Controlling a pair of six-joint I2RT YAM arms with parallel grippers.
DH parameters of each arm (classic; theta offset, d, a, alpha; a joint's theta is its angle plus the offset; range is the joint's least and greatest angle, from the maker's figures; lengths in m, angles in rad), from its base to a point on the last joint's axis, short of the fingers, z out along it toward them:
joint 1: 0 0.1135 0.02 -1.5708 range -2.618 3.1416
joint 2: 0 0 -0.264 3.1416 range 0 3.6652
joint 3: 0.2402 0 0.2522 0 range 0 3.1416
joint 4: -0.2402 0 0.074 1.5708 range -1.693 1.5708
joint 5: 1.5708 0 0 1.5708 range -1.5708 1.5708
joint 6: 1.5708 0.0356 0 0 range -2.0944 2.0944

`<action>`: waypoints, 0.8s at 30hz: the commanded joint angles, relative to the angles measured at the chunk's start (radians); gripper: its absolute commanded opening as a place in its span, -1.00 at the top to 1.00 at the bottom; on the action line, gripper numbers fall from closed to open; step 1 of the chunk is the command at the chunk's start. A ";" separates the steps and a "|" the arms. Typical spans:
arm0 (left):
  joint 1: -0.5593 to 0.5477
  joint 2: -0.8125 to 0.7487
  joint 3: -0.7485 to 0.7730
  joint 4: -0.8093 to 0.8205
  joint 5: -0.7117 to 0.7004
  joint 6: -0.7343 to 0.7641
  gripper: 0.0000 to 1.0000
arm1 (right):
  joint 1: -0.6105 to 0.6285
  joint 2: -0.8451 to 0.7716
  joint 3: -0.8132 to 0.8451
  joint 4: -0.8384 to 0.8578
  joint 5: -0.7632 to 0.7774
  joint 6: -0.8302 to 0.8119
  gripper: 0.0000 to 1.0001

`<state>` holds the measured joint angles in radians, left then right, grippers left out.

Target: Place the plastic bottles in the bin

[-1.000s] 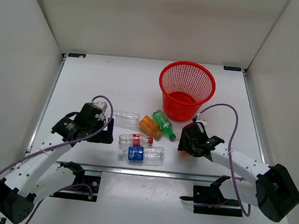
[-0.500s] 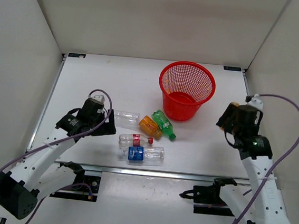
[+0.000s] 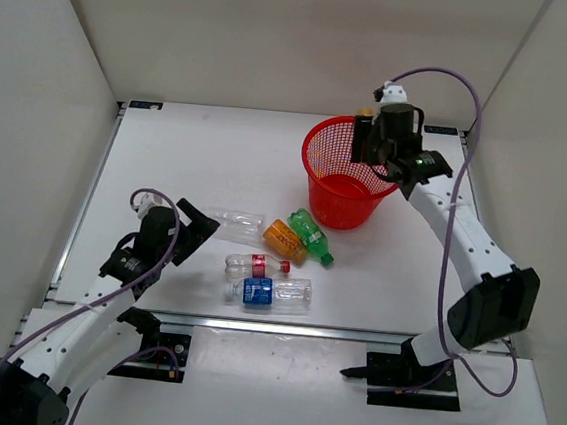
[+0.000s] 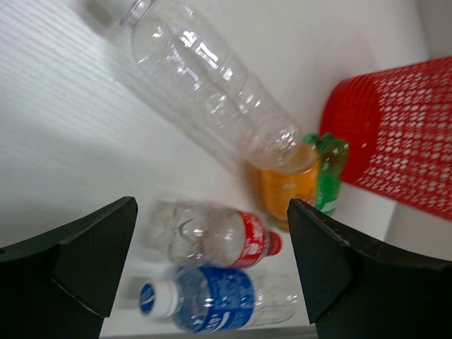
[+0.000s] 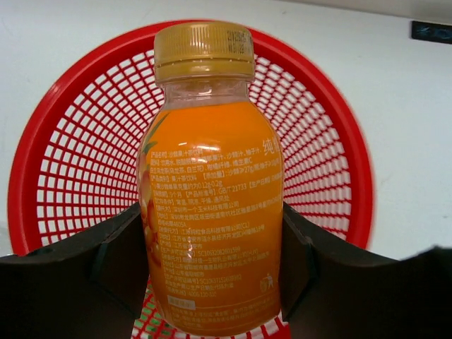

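Note:
The long clear bottle (image 3: 237,225) should stay leaning against the bin's side with its cap up when I lower it base first, because the red bin narrows (image 3: 344,187) toward its bottom.
My right gripper (image 3: 376,143) (image 5: 210,226) is shut on an orange bottle (image 5: 212,212) with a gold cap, held level above the far rim of the red mesh bin (image 3: 317,181) (image 5: 49,176). Near the table's front lie a clear unlabelled bottle (image 3: 239,224) (image 4: 212,92), a second orange bottle (image 3: 284,241) (image 4: 288,185), a green one (image 3: 311,235) (image 4: 328,176), a red-labelled one (image 3: 256,265) (image 4: 226,236) and a blue-labelled one (image 3: 268,291) (image 4: 212,307). My left gripper (image 3: 193,232) (image 4: 212,205) hangs open and holds nothing, just left of the clear bottle's cap.
White walls close in the table on three sides. A metal rail (image 3: 283,325) runs along the front edge, above both arm bases. Small black markers (image 3: 145,105) sit at the back corners.
My right arm has swung from the table's right side up and back over the bin, carrying the orange bottle. My left arm has drawn back a little toward the near left, still open.

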<state>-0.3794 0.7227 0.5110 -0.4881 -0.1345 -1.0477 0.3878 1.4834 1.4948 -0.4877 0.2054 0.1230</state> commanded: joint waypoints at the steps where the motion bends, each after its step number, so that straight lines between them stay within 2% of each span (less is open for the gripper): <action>1: 0.011 0.018 -0.025 0.137 -0.044 -0.123 -0.97 | 0.026 0.064 0.085 0.057 -0.043 -0.060 0.85; 3: 0.011 0.046 -0.029 0.180 -0.046 -0.143 -0.97 | 0.025 0.104 0.137 0.002 -0.049 -0.054 0.49; 4: 0.001 0.073 -0.026 0.184 -0.068 -0.159 -0.97 | 0.019 0.121 0.134 -0.002 -0.049 -0.056 0.01; 6: -0.015 0.113 -0.029 0.201 -0.091 -0.187 -0.97 | 0.013 0.120 0.124 0.007 -0.051 -0.056 -0.77; 7: -0.016 0.132 -0.025 0.215 -0.091 -0.190 -0.97 | 0.008 0.112 0.121 0.011 -0.050 -0.060 -0.93; 10: -0.023 0.179 -0.037 0.272 -0.112 -0.218 -0.98 | -0.009 0.084 0.113 0.014 -0.037 -0.069 -1.00; 16: 0.010 0.349 0.026 0.338 -0.114 -0.204 -0.97 | -0.058 0.031 0.119 -0.051 -0.003 -0.066 -0.98; 24: 0.030 0.613 0.122 0.387 -0.109 -0.166 -0.98 | -0.113 -0.174 -0.054 -0.057 0.052 -0.028 -0.98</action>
<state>-0.3622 1.2896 0.5793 -0.1520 -0.2253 -1.2297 0.3008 1.4139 1.4944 -0.5514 0.2253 0.0727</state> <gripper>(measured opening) 0.988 0.991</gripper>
